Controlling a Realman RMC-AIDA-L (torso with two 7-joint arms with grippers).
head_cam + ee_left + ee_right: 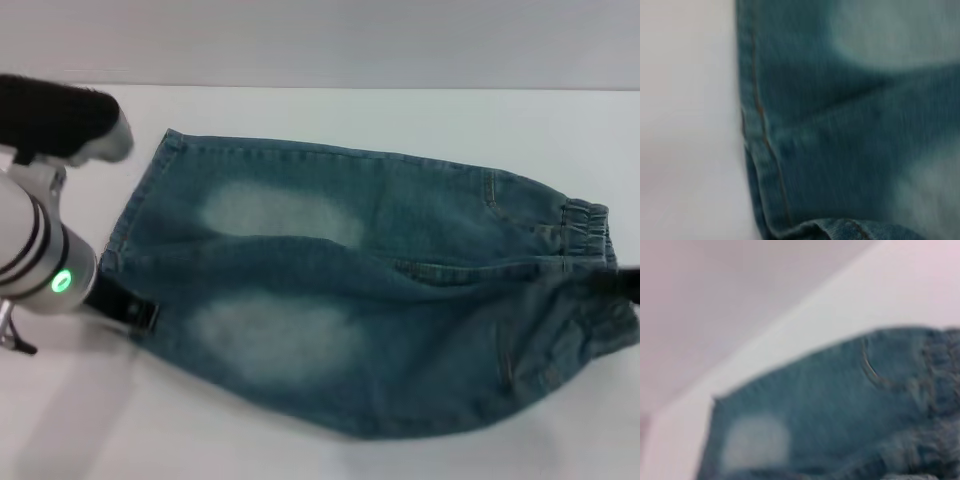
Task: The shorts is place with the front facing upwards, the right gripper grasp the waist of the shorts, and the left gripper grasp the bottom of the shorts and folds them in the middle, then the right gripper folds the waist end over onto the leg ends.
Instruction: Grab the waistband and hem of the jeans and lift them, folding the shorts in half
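Both of the robot's grippers are holding the ends of the near leg, and the far leg (290,200) lies flat, so the left gripper should go to the far hem corner (175,138) next and let go there.
The blue denim shorts (380,290) lie spread on the white table (330,120), with the leg ends on the left and the elastic waist (585,225) on the right. Two faded patches mark the legs. My left gripper (130,310) is at the hem of the near leg, right at the cloth's edge. That stitched hem (760,150) fills the left wrist view from close up. At the far right edge my right gripper (625,283) shows only as a dark tip against the waist. The right wrist view looks along the shorts (830,410) from the waist end.
White tabletop surrounds the shorts, and its far edge (400,88) meets a pale wall. My left arm (40,250), with a green light on it, stands over the table's left side.
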